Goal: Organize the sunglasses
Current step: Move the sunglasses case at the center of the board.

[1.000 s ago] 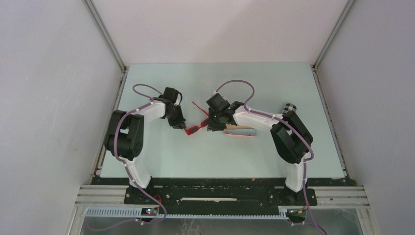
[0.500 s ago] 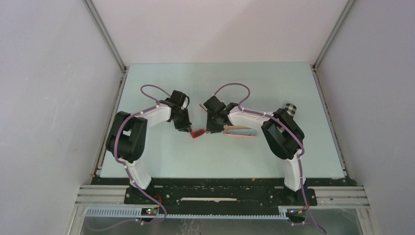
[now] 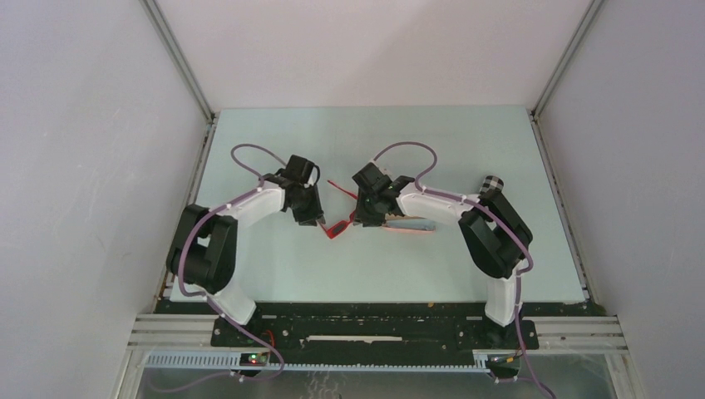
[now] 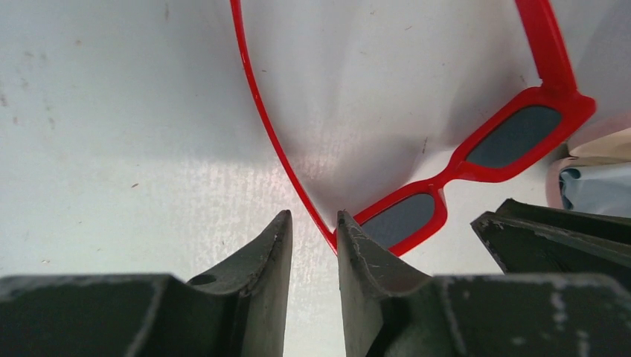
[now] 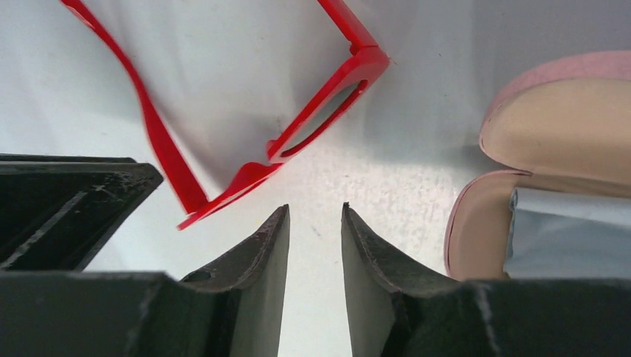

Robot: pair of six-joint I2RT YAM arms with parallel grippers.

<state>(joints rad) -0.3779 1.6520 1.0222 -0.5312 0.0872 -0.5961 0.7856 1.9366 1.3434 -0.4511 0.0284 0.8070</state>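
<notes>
I should hold the loose frame at the bridge point(image 4: 445, 176) with my right gripper before my left gripper folds the thin temple point(image 4: 282, 155), because the temple stands spread from the frame.
The red-framed sunglasses point(image 3: 339, 226) lie on the table between my two grippers, one temple spread out toward the far side. In the left wrist view their dark lenses point(image 4: 476, 167) face me, and the corner where the thin temple point(image 4: 260, 104) joins the frame sits just past my right fingertip. My left gripper point(image 4: 313, 217) is narrowly open, with the thin red temple in its gap. My right gripper point(image 5: 315, 208) is also narrowly open and empty, with the frame point(image 5: 249, 175) to its left. In the top view the left gripper point(image 3: 320, 221) and right gripper point(image 3: 363, 218) flank the glasses.
An open pink case point(image 3: 407, 225) lies just right of the right gripper, with a pale blue cloth point(image 5: 573, 238) inside it. A plaid case point(image 3: 494, 183) shows behind the right arm. The left gripper's finger point(image 5: 67, 201) reaches into the right wrist view.
Both grippers have opened a little. The red sunglasses already had one temple spread out half a second ago; now it is still spread out. The left arm's elbow has shifted left and lower.
</notes>
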